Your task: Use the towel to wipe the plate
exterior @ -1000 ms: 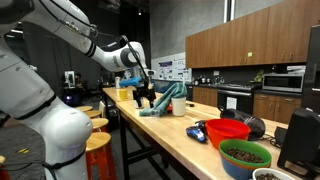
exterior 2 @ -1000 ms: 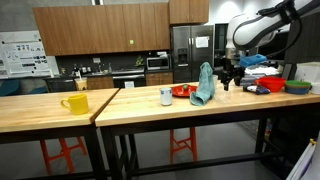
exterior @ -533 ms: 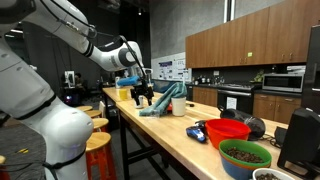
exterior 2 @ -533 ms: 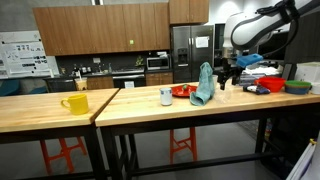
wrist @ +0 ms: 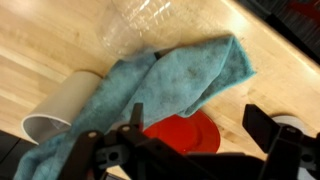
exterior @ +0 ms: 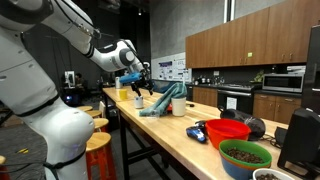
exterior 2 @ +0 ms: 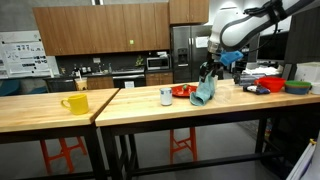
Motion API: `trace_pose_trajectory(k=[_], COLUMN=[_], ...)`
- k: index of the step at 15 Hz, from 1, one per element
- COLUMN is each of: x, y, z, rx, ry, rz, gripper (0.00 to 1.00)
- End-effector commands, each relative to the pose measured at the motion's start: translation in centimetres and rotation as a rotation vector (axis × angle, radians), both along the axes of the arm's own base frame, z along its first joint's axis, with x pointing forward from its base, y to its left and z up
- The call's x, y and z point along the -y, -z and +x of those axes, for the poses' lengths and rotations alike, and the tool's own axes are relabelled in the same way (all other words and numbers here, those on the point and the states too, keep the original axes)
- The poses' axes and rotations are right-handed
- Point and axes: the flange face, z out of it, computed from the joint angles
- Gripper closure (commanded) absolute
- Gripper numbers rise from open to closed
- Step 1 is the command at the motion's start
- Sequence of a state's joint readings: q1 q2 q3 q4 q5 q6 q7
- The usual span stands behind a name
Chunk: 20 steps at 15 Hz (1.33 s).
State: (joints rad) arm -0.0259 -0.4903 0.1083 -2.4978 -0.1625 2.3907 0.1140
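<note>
The teal towel [wrist: 106, 104] is uncovered between the white cup and red plate. My open gripper should go on moving down toward that part [wrist: 95, 118] of the towel before its fingers close there.
A teal towel [exterior 2: 204, 88] stands heaped on the wooden table, partly over a red plate [exterior 2: 182, 91]. In the wrist view the towel [wrist: 170, 78] covers the plate's upper edge, and the rest of the plate [wrist: 188, 135] shows below it. My gripper [exterior 2: 210, 69] hangs open and empty just above the towel and plate. It also shows in an exterior view [exterior: 138, 84], next to the towel [exterior: 163, 102]. In the wrist view its fingers [wrist: 190, 152] straddle the plate without touching anything.
A white cup [exterior 2: 166, 96] stands beside the plate and lies left of the towel in the wrist view [wrist: 55, 108]. A yellow mug [exterior 2: 75, 103] sits on the neighbouring table. A red bowl [exterior: 228, 130], a bowl of dark contents [exterior: 245, 155] and small items crowd the table's other end.
My gripper has moved from beside the towel to just over the towel and plate, still open. The towel and plate have not moved.
</note>
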Motion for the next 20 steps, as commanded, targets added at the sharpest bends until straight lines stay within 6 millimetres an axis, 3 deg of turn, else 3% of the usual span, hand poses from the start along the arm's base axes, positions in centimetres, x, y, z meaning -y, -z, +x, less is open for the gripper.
trace_pose_trajectory(k=[1, 7, 11, 12, 14, 20], x=[0.5, 6.0, 7.0, 6.8, 6.2, 4.1], y=[1.8, 4.0, 4.2, 4.3, 4.1, 3.9], z=[3.7, 7.1, 8.1, 8.2, 8.4, 8.8], rx=[0.104, 0.242, 0.249, 0.249, 0.259, 0.275], ry=[-0.077, -0.057, 0.010, 0.021, 0.057, 0.120], rz=[-0.132, -0.294, -0.326, -0.316, -0.280, -0.229], gripper=[0.00, 0.00, 0.00, 0.25, 0.31, 0.79])
